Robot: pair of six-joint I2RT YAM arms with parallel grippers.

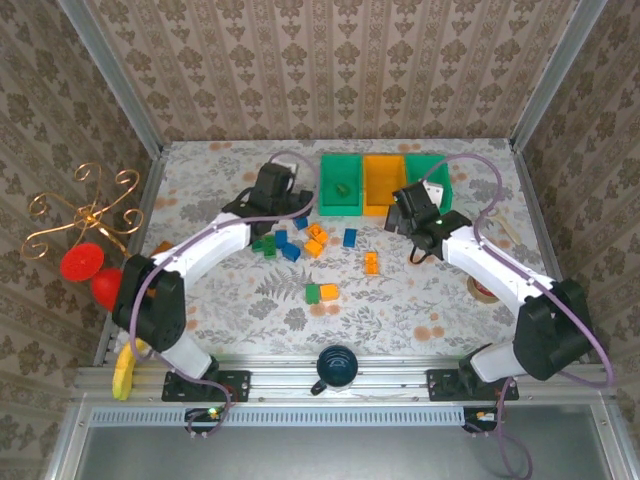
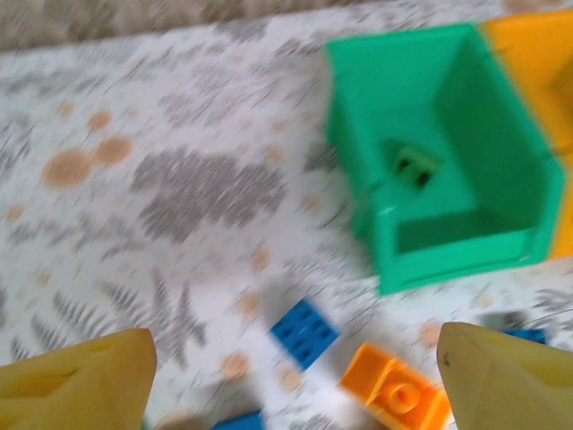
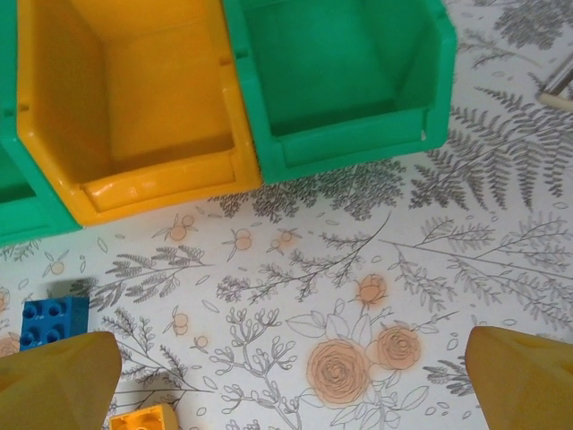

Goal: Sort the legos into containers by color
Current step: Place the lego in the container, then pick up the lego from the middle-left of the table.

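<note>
The outermost green lego (image 1: pixel 257 245) has open cloth (image 1: pixel 243 252) beside it for my left gripper's fingers. I should keep moving there until the fingers close on its sides.
Three containers stand in a row at the back: a green bin (image 1: pixel 340 186) holding one green lego (image 2: pixel 416 167), an orange bin (image 1: pixel 383 186) and a second green bin (image 1: pixel 430 176). Both of those last two look empty in the right wrist view (image 3: pixel 134 98) (image 3: pixel 340 81). Several green, blue and orange legos (image 1: pixel 290 242) lie scattered mid-table. My left gripper (image 1: pixel 290 207) (image 2: pixel 295 376) hangs open just left of the first green bin (image 2: pixel 448 152), over a blue lego (image 2: pixel 304 331) and an orange lego (image 2: pixel 394 390). In front of the orange bin, my right gripper (image 1: pixel 408 222) (image 3: pixel 291 385) is wide open over bare cloth.
A dark round cup (image 1: pixel 338 366) sits at the near edge between the arm bases. A tape roll (image 1: pixel 486 290) lies at the right. A gold wire ornament (image 1: pixel 85 210) and red pieces (image 1: pixel 85 265) stand outside the left wall. A blue lego (image 3: pixel 54 321) lies by my right gripper's left finger.
</note>
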